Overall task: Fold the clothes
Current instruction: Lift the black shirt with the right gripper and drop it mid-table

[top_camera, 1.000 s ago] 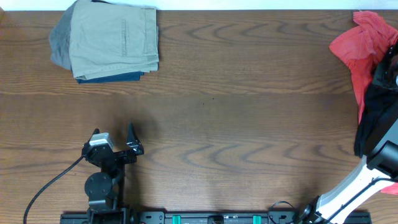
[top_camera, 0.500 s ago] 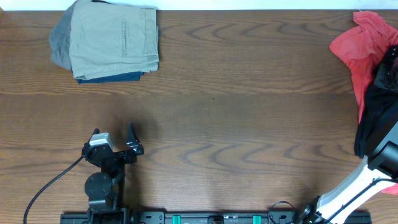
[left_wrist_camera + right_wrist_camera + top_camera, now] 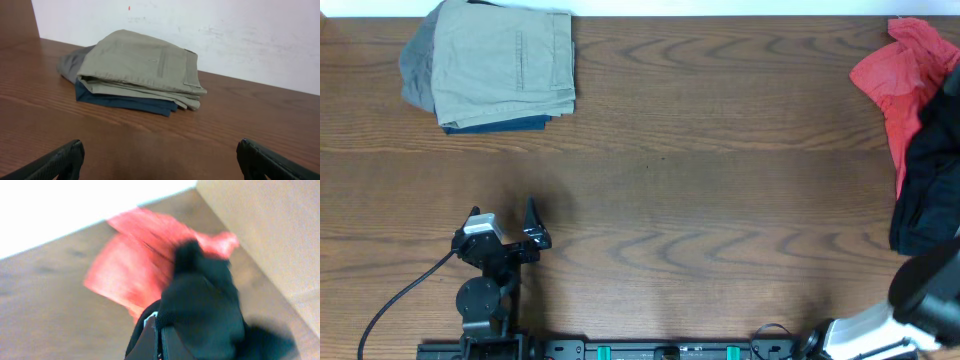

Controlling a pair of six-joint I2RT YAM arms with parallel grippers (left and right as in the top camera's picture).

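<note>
My right gripper should keep swinging the shirt over and let go on the table's middle (image 3: 670, 160), because it grips a fold of the black shirt (image 3: 202, 312) and that spot is clear.
The black shirt (image 3: 930, 180) hangs bunched at the table's far right edge, partly over the coral-red shirt (image 3: 895, 75). In the right wrist view my right gripper (image 3: 159, 340) is shut on a fold of the black shirt (image 3: 205, 300), which bulges over the fingers. In the overhead view both arms show; the right one's jaws are hidden. My left gripper (image 3: 502, 213) is open and empty, low over the near-left table; its fingertips (image 3: 160, 165) stand wide apart over bare wood. No logo shows.
A folded stack of khaki, grey and navy garments (image 3: 500, 65) lies at the back left and also shows in the left wrist view (image 3: 140, 70). A white wall runs behind the table. A tan surface (image 3: 270, 230) stands right of the shirts.
The right arm has shifted and looms larger at the bottom right. The black shirt still covers part of the red shirt's right side. The left arm has not moved.
</note>
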